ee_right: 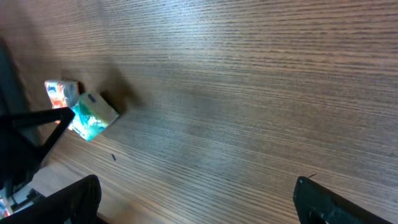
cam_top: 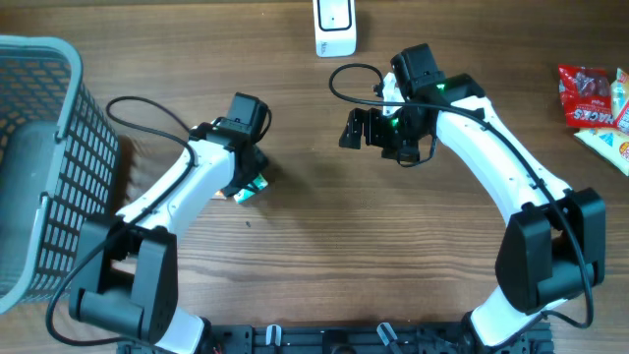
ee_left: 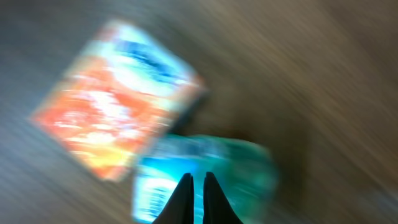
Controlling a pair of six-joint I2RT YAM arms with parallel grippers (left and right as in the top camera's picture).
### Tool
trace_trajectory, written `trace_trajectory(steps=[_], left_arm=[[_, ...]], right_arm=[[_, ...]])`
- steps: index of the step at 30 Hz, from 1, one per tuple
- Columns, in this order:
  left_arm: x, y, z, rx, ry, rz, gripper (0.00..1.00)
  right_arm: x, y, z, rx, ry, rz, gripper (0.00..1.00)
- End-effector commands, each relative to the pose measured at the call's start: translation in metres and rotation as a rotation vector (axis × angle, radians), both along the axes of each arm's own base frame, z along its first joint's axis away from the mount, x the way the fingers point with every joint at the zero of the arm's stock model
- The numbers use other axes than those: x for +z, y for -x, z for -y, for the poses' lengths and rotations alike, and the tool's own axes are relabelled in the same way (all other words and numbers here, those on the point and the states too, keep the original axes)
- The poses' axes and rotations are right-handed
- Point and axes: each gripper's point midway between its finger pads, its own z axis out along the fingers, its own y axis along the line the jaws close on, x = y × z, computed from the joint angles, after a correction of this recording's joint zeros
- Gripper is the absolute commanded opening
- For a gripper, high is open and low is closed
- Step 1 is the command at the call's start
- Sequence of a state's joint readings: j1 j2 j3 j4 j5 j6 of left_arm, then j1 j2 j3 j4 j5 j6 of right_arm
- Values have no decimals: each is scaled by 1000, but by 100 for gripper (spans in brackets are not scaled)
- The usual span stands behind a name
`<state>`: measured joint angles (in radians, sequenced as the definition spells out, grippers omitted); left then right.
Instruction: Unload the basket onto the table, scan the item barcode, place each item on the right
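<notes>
I should use my left gripper to move the teal packet toward my right gripper for scanning, because the teal packet [cam_top: 252, 189] is far from my right gripper, next to the orange packet.
Two small packets lie side by side on the wooden table: a teal one [cam_top: 252, 189] [ee_left: 205, 168] [ee_right: 93, 116] and an orange one [ee_left: 115, 102] [ee_right: 61, 93]. My left gripper [ee_left: 198, 180] hangs right above the teal packet with its fingers pressed together; the blurred left wrist view shows nothing between them. In the overhead view the left wrist [cam_top: 241, 128] covers most of the packets. A white barcode scanner [cam_top: 334, 28] stands at the table's far edge. My right gripper [cam_top: 354, 128] [ee_right: 196, 199] hovers open and empty over bare wood right of the packets.
A grey mesh basket [cam_top: 39, 157] fills the left side. More snack packets [cam_top: 595, 98] lie at the far right edge. A black cable [cam_top: 354, 84] loops from the right wrist.
</notes>
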<state>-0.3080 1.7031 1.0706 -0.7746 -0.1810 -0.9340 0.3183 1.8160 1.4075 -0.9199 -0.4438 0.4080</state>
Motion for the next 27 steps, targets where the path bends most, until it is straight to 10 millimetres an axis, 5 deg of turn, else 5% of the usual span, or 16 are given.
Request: trace_trajectory(steps=[1,4,11,15,17,20,21,23,24,27], left_arm=[[-2,8,-53,186,-93,-34,4],[-6,8,-48,145,-24,-62,4],[-38,21,26,6,173,-175,4],[-34,22,113,-167,439,-157,4],[-29,19,137,-234,468,-114,4],[-20,10,122,-224,399,-102,4],[-14,6,107,-193,357,-94,4],[11,-7,76,-140,287,-39,4],[20,-12,72,-160,289,-6,4],[37,-20,55,-127,278,48,4]], right_arm=[[-7,1,-1,-6,6,-17,100],[-7,-2,-2,-7,2,-5,100],[-8,0,-1,-6,5,-13,100],[-9,5,0,-5,11,-35,100],[-10,10,2,-5,19,-57,100],[-10,10,2,-5,18,-55,99],[-9,5,0,-4,11,-34,85],[-5,-5,-8,-12,-13,11,25],[-5,-9,-13,-47,-25,8,4],[-9,-16,-44,-38,-63,44,4]])
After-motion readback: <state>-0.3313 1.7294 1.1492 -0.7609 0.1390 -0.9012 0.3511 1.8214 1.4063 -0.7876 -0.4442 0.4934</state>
